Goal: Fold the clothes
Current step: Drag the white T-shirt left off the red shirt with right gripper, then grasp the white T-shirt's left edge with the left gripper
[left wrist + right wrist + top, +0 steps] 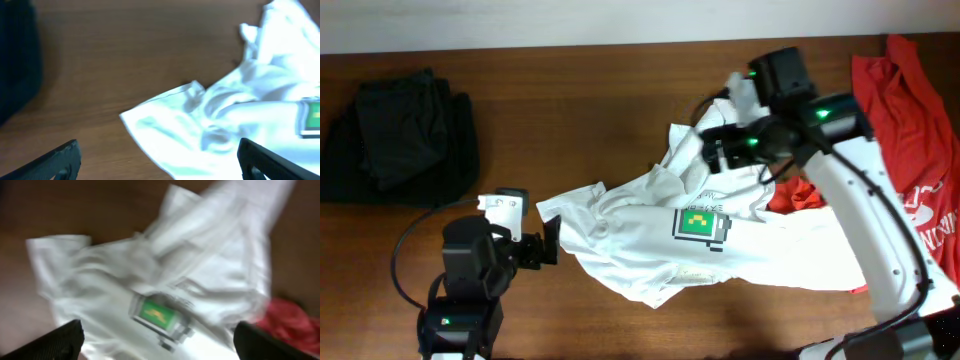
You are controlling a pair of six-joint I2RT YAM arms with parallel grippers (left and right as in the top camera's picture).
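The white T-shirt is crumpled and partly on top of the red T-shirt, so next the left gripper pulls the white T-shirt clear by the end facing the dark pile before folding.
A white T-shirt with a small green-and-grey pixel print lies crumpled across the middle of the table. It also shows in the left wrist view and, blurred, in the right wrist view. A red T-shirt with white lettering lies at the right, partly under the white one. My left gripper is open and empty, just left of the white shirt's sleeve edge. My right gripper is open and empty, above the shirt's upper part.
A pile of dark clothing lies at the table's back left, also at the left edge of the left wrist view. Bare wooden table lies between that pile and the white shirt.
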